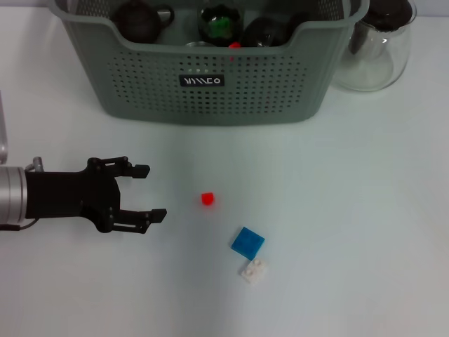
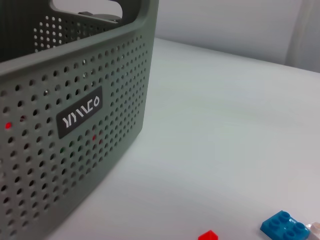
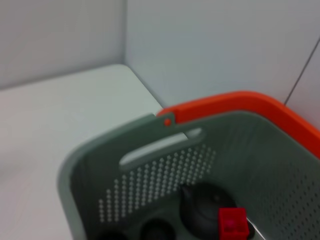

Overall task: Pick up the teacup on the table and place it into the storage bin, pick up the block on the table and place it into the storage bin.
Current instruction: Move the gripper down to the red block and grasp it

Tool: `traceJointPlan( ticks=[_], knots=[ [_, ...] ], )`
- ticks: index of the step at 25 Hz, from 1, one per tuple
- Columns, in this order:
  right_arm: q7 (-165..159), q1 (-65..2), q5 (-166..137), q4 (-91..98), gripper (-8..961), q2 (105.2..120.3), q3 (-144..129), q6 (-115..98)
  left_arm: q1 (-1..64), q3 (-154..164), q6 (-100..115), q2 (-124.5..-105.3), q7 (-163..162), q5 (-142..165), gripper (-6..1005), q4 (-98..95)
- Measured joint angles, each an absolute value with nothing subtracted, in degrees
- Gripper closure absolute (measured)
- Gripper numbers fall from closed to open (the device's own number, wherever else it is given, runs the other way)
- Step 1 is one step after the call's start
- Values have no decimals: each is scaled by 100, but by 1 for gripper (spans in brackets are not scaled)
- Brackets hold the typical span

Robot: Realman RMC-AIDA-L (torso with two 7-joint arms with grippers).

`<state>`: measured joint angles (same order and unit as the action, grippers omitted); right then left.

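Note:
The red block [image 3: 233, 223] is past the storage bin's rim and above the storage bin's open inside [image 3: 262, 205], so the robot's right gripper should keep holding it over the storage bin and let go there.
The grey-green storage bin [image 1: 140, 84] stands at the back of the table, and its perforated wall [image 2: 50, 165] fills the left part of the left wrist view. Dark round vessels [image 1: 137, 20] lie inside it; I cannot tell which one is the teacup. A small red block [image 1: 208, 199] [image 2: 208, 235] sits on the table in front of the bin. My left gripper [image 1: 144, 191] hovers open to the left of it, a short gap away, holding nothing. Another red block [image 3: 233, 223] shows over the bin's inside [image 3: 100, 145] in the right wrist view. The right gripper is out of view.
A blue flat block [image 1: 248, 241] [image 2: 285, 225] and a white block [image 1: 254, 269] lie right of and nearer than the red one. A clear glass pitcher [image 1: 375, 45] stands right of the bin. An orange rim [image 3: 250, 102] shows behind the bin.

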<state>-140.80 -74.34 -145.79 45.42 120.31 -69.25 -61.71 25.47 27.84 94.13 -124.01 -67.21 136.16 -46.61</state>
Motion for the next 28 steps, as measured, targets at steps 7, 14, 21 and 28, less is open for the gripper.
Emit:
traceJointPlan(
  ticks=[7,14,21,28],
  knots=[
    [-14046,-7462,-14526,3552,760,12069,-7509,-5105,2549,2783,9413,-12402,-6725,13614,125,-4658],
    [-14050,-7416,-14529,3218,759,12084,-7920,-4735,2564,2785,9379,-12402,-6724,13614,126,-4658],
    [-14053,-7396,-14534,3265,607,12081,-7927,-4793,2566,2786,9378,-12402,-6726,13614,126,-4658],
    [-14053,-6975,-14191,4506,338,12050,-7868,-5380,2540,2774,9415,-12401,-6731,13614,125,-4666]
  ],
)
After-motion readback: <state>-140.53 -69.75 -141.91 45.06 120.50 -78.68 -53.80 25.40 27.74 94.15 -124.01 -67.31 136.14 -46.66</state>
